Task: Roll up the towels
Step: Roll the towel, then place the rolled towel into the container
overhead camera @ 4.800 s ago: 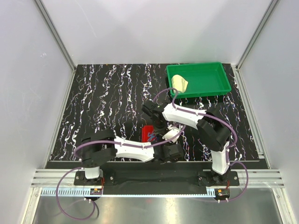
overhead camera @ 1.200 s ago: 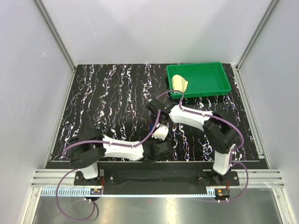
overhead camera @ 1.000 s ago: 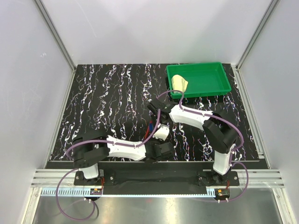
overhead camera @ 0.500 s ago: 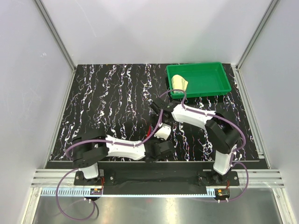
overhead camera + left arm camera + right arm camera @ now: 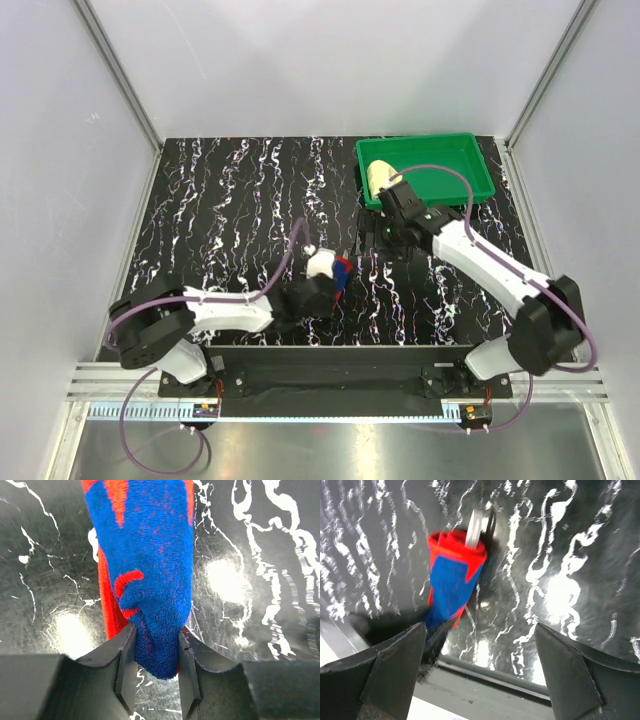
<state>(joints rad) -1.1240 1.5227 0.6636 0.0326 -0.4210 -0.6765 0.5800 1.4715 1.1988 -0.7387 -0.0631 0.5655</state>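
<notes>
My right gripper should take the roll (image 5: 341, 273) and put it down next to the yellow towel, because my left gripper is holding the towel's narrow end (image 5: 158, 652) far from the green tray.
The red towel (image 5: 150, 555) with blue patterns is rolled into a narrow cone. My left gripper (image 5: 154, 665) is shut on its narrow end, and the rest of the roll points away over the black marbled table. From above, the roll (image 5: 341, 271) shows at the left gripper (image 5: 332, 282), in the near middle of the table. My right gripper (image 5: 480, 675) is open wide and empty, up above the roll (image 5: 452, 587). In the top view it (image 5: 390, 225) hangs just in front of the green tray. The pale yellow towel (image 5: 379, 177) lies in the tray's left end.
The green tray (image 5: 470, 190) stands at the back right of the table, holding only the yellow towel. Grey walls close in both sides and the back. A metal rail runs along the near edge by the arm bases.
The right gripper opened, let go of the red towel and drew back up and right toward the tray. The left gripper closed on the roll and holds it alone, shifted slightly away from the near edge.
</notes>
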